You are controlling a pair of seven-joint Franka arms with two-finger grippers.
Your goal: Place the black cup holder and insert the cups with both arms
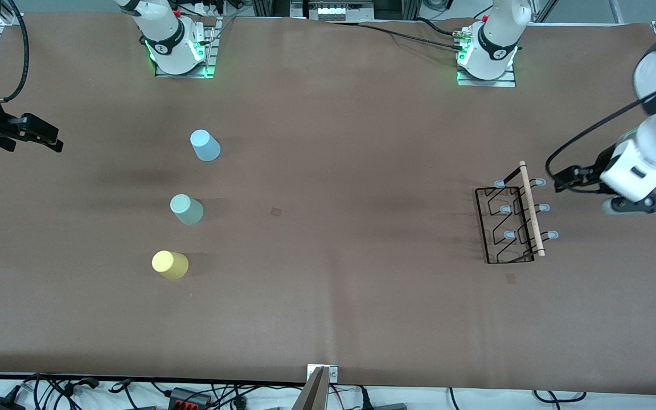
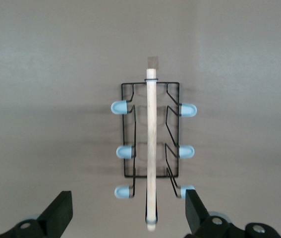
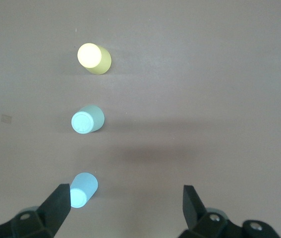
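Note:
Wire loops (image 2: 151, 80) are holding the wooden rod handle near its ends. The whole black cup holder (image 1: 508, 222) will come with the rod handle when I lift it.
The black cup holder (image 1: 504, 225) stands on the table toward the left arm's end, with its wooden rod handle (image 1: 532, 208) on top and light-blue-tipped pegs sticking out on both sides. My left gripper (image 1: 561, 181) hovers open and empty over the table just beside the holder. In the left wrist view the holder (image 2: 126, 148) lies ahead of the open left gripper (image 2: 127, 213). The light blue cup (image 1: 205, 145), mint green cup (image 1: 187, 209) and yellow cup (image 1: 170, 265) stand in a row toward the right arm's end. My right gripper (image 1: 49, 139) hovers open, apart from them. The right wrist view shows the yellow cup (image 3: 94, 58), the mint green cup (image 3: 87, 119), the light blue cup (image 3: 83, 190) and the right gripper (image 3: 125, 204).
The brown table (image 1: 328, 285) bears two small dark marks, one in the middle (image 1: 275, 211) and one near the holder (image 1: 510, 278). The arm bases (image 1: 179, 48) (image 1: 487, 54) stand along the edge farthest from the front camera. Cables and a metal post (image 1: 319, 387) line the nearest edge.

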